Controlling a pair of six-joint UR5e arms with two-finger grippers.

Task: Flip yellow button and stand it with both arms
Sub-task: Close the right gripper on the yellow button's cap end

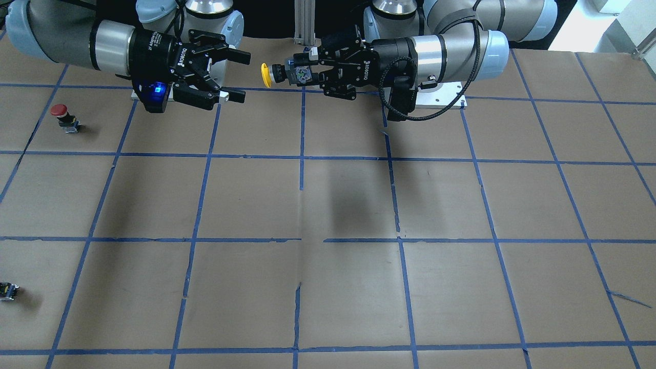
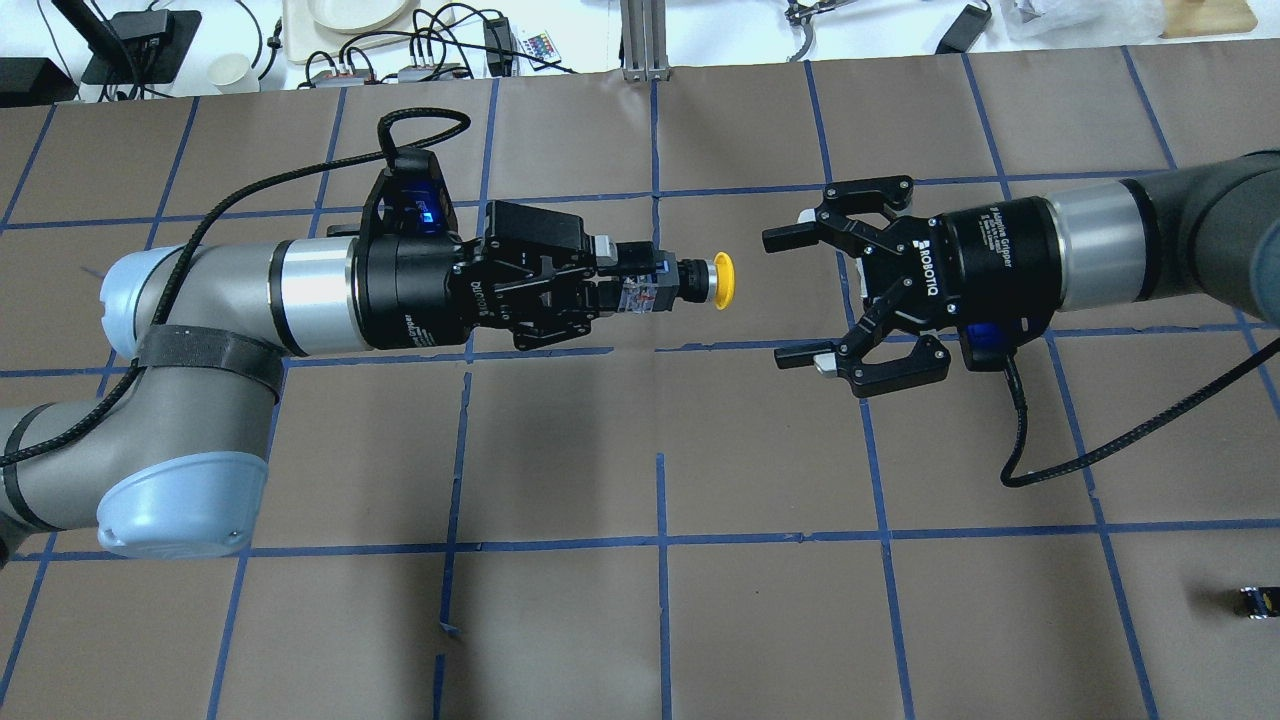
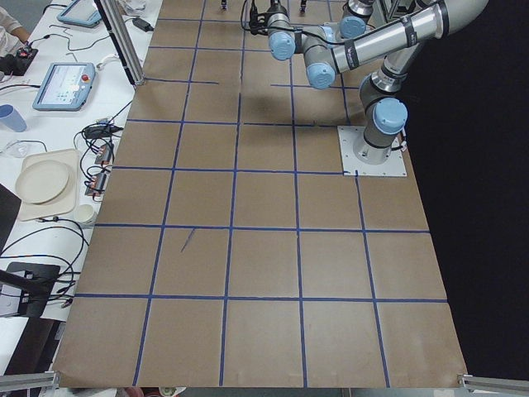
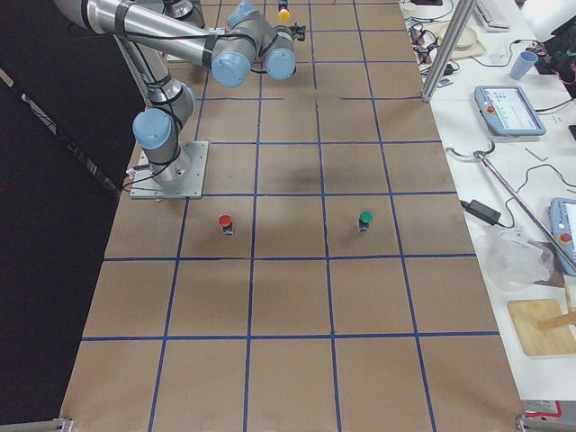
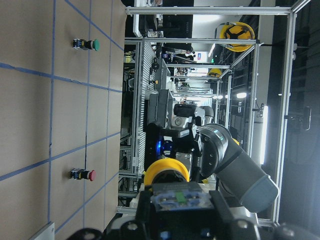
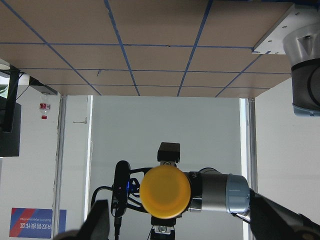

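A short black neck (image 1: 279, 73) joins the yellow button's cap to the black-grey body (image 1: 301, 75), so I expect the body to come along in one piece when I carry the button by its cap.
My left gripper (image 2: 625, 280) is shut on the black-grey body of the yellow button (image 2: 722, 279) and holds it level in the air above the table, with its cap pointing at my right gripper (image 2: 783, 298). The right gripper is open and empty, a short gap from the cap, with its jaws spread wide either side of the button's line. In the front-facing view the yellow button (image 1: 266, 75) sits between the left gripper (image 1: 307, 72) and the right gripper (image 1: 240, 76). The cap fills the middle of the right wrist view (image 6: 165, 191) and shows in the left wrist view (image 5: 166, 170).
A red-capped button (image 1: 62, 115) stands on the table on my right side, and a green-capped one (image 4: 364, 219) stands farther out. The arms' base plate (image 1: 441, 97) is close behind the grippers.
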